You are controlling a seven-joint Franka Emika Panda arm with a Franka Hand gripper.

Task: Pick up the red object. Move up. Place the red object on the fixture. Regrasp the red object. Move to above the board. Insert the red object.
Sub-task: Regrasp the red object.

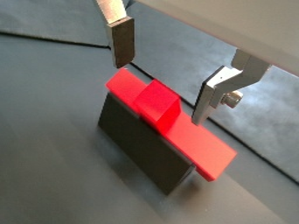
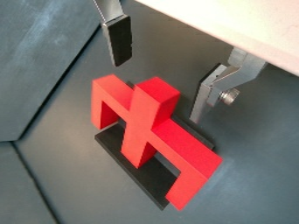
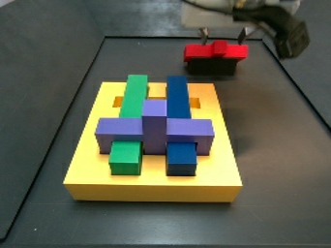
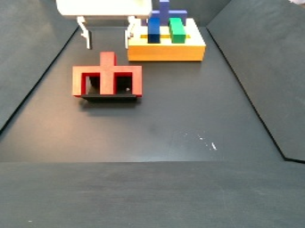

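Observation:
My gripper should expect a middle leg when it lifts the red object, because that leg is in plain view between the two end legs under the red object's bar point(image 1: 184, 133).
The red object point(image 1: 163, 122) lies across the top of the dark fixture point(image 1: 140, 153), with its central stub between the finger lines. My gripper point(image 1: 162, 87) hangs just above it, open, and neither pad touches it. In a wrist view the red object point(image 2: 146, 127) shows both end legs and overhangs the fixture point(image 2: 128, 162) under the gripper point(image 2: 160, 89). In a side view the red object point(image 3: 215, 50) sits on the fixture point(image 3: 214, 68) behind the yellow board point(image 3: 155, 179), below the gripper point(image 3: 230, 37). In a side view the gripper point(image 4: 107, 37) stands over the red object point(image 4: 109, 80).
The board point(image 4: 167, 51) carries green point(image 3: 126, 155), blue point(image 3: 181, 157) and purple point(image 3: 155, 128) blocks, crossed at its middle. Raised black walls point(image 3: 300, 92) edge the dark floor.

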